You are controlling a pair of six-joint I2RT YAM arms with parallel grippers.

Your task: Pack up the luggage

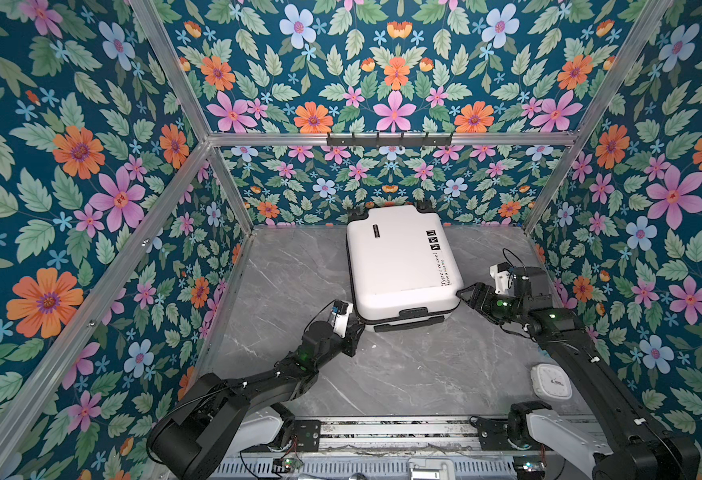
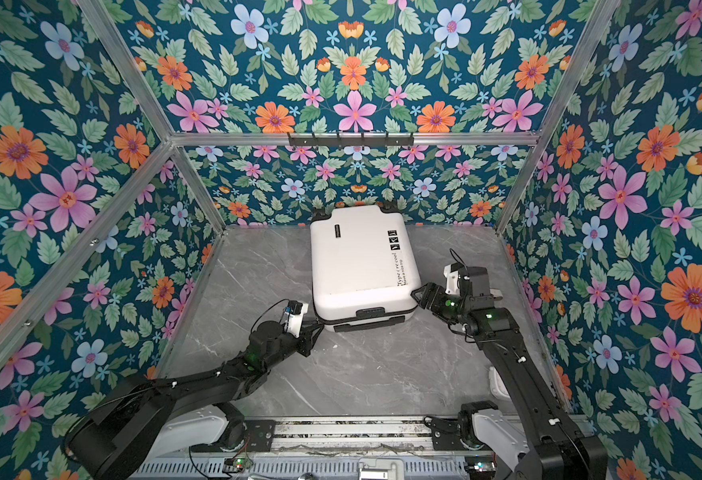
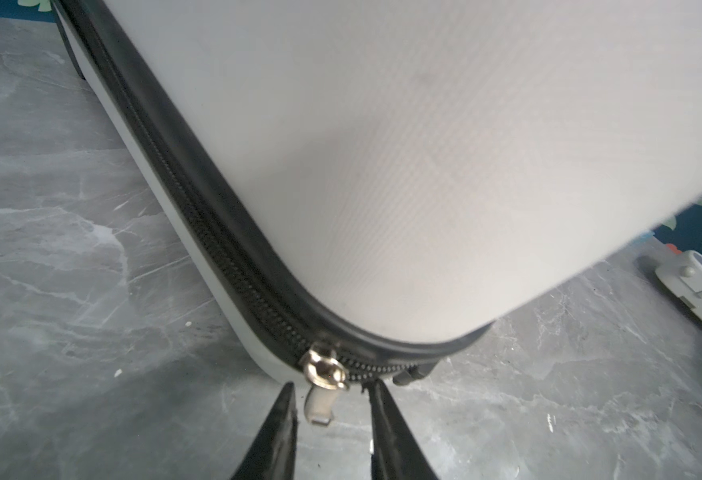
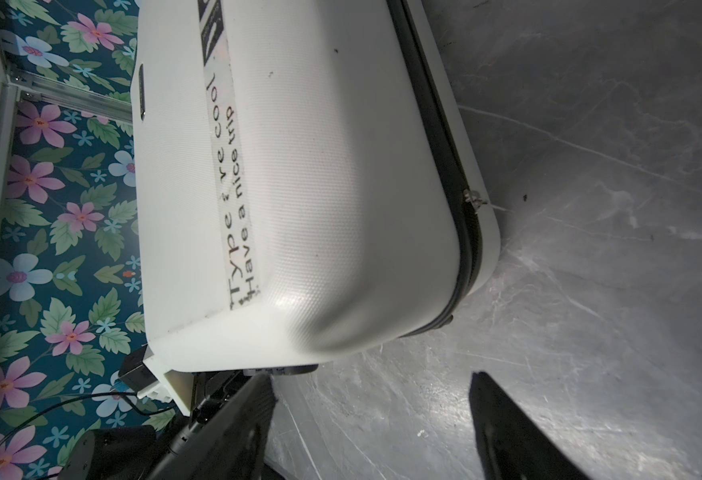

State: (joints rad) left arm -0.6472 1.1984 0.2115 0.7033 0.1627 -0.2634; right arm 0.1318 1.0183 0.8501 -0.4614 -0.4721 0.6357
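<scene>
The zipper pull (image 3: 320,400) is loose between the left gripper's fingers, so the robot should open them and move around to the luggage's long side (image 1: 352,284) before it closes them on the zipper pull.
The luggage (image 1: 399,266) (image 2: 362,266) is a white hard-shell suitcase lying flat and closed on the grey marble table, in both top views. My left gripper (image 1: 359,326) (image 3: 332,386) is at its near left corner. In the left wrist view the fingers (image 3: 283,419) stand a little apart on either side of the metal zipper pull (image 3: 320,405), with a gap on both sides. My right gripper (image 1: 463,293) (image 4: 372,378) stands wide open just off the near right corner, with only bare table between its fingers. The printed text (image 4: 237,199) faces up.
A small white clock-like object (image 1: 551,381) lies on the table (image 1: 403,374) at the near right, beside the right arm. A black hook rail (image 1: 389,139) hangs on the back wall. Floral walls and aluminium posts close in three sides.
</scene>
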